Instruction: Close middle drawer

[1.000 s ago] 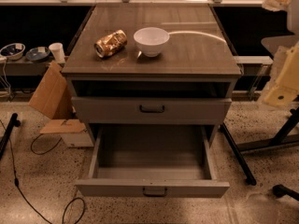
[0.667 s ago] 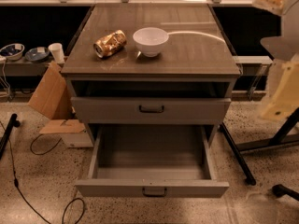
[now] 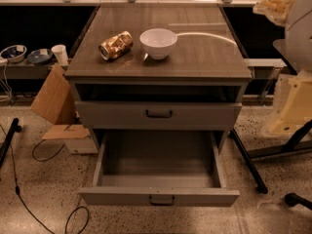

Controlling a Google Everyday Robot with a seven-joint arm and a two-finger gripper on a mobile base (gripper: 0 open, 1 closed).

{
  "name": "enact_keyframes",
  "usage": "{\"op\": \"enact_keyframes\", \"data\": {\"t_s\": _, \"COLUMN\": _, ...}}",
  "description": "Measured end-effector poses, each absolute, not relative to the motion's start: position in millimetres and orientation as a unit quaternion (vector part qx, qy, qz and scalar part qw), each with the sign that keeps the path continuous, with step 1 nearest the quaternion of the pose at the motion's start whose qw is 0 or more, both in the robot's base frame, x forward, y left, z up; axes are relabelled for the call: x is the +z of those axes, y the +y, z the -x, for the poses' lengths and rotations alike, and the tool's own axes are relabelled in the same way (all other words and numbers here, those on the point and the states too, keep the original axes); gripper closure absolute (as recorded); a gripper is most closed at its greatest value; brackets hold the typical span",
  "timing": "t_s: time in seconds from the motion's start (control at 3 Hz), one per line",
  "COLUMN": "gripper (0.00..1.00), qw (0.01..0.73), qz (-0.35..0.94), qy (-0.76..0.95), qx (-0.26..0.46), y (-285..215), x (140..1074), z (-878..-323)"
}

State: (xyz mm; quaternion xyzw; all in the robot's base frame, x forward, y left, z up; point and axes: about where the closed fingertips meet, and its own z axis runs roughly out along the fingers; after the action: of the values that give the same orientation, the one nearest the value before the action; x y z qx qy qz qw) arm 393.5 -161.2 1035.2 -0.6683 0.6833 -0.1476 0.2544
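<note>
My gripper keeps going down until it gets to the near end of the drawer's front (image 3: 230, 196), as the space (image 3: 233, 165) beside the open middle drawer is clear.
The middle drawer (image 3: 161, 197) is pulled far out of the grey cabinet (image 3: 158, 72). Its low flat front with a small dark bar handle faces me and its deep box is empty. Above it, a taller-fronted drawer (image 3: 158, 114) with a wider handle stands slightly out, with a dark gap under the tabletop. My gripper (image 3: 273, 6) is the cream-coloured part at the upper right edge. It hangs beyond the cabinet's right rear corner, far from the open drawer and touching nothing. More of the arm (image 3: 292, 101) hangs at the right.
A crushed gold can (image 3: 116, 45) and a white bowl (image 3: 158, 43) sit on the cabinet top. Cardboard pieces (image 3: 51, 99) lean at the left, and cables (image 3: 29, 199) lie on the floor. Black stand legs (image 3: 248, 162) run along the floor at the right.
The cream gripper and arm at the right edge have shifted slightly left and down toward the cabinet. The drawers, can and bowl have not moved.
</note>
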Motion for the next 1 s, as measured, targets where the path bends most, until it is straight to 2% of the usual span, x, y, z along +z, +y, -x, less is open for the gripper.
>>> {"op": "enact_keyframes", "data": {"t_s": 0.33, "gripper": 0.00, "qw": 0.248, "qz": 0.691, "qy": 0.661, "qx": -0.155, "y": -152, "x": 1013, "z": -395}}
{"op": "enact_keyframes", "data": {"t_s": 0.67, "gripper": 0.00, "qw": 0.232, "qz": 0.753, "qy": 0.594, "qx": -0.160, "y": -131, "x": 941, "z": -413}}
{"op": "enact_keyframes", "data": {"t_s": 1.0, "gripper": 0.00, "qw": 0.210, "qz": 0.792, "qy": 0.554, "qx": -0.145, "y": -132, "x": 848, "z": -434}}
